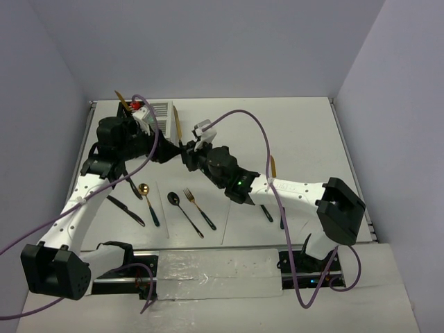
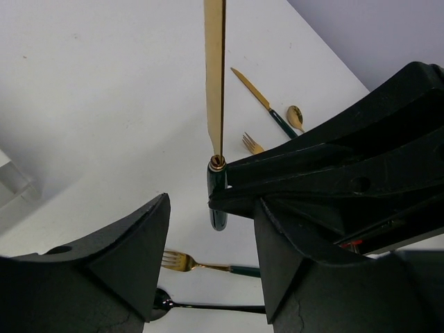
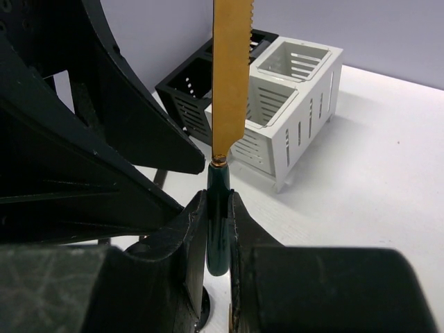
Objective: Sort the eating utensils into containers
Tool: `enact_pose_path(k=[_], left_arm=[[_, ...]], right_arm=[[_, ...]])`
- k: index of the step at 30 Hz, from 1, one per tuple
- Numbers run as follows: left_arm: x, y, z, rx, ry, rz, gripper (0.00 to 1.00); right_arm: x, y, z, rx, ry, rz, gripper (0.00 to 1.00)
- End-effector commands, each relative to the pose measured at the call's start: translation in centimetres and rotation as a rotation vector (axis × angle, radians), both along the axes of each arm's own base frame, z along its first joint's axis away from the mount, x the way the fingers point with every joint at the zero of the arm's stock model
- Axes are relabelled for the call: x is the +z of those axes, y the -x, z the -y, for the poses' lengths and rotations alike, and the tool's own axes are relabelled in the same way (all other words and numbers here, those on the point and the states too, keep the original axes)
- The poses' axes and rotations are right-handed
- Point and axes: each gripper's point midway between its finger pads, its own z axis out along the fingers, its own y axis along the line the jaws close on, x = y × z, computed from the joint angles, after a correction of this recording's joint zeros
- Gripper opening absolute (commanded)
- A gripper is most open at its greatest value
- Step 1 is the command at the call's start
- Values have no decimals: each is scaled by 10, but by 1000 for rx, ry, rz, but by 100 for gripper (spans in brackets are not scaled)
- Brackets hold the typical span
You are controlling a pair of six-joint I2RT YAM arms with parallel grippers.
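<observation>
The knife is in my right gripper, across the white caddy from the black caddy, so my left gripper should take the gold blade just above the handle and bring the knife over there.
My right gripper is shut on the dark green handle of a gold-bladed knife and holds it upright above the table; its jaws pinch the handle. My left gripper is open right beside it, and its fingers stand either side of the handle's end without touching it. The black caddy and white caddy stand joined just beyond the blade. In the top view the white caddy shows at the back left, and the left arm mostly hides the black one.
On the table near the front lie a black knife, a gold spoon, a black spoon and a gold fork. A gold utensil and dark handles lie by the right arm. Grey walls enclose the table.
</observation>
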Motion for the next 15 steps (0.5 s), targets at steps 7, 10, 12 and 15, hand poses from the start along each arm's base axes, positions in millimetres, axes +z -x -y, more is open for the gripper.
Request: enact_pose_path(k=[7,10,12,15], left_arm=[[64,-34,-13,171,72,153,59],[66,-34,-11,164,87,147,57],[68,-34,-11,163,84,143,56],[74,-34,-15,177,71,169,56]], right_arm=[[18,31,-28,149,-91,2,0],[13,27,-32,145,-69,-14,0],[12,26,-32,150,-72,-21,0],[9,25,-30,145,-74,-31,0]])
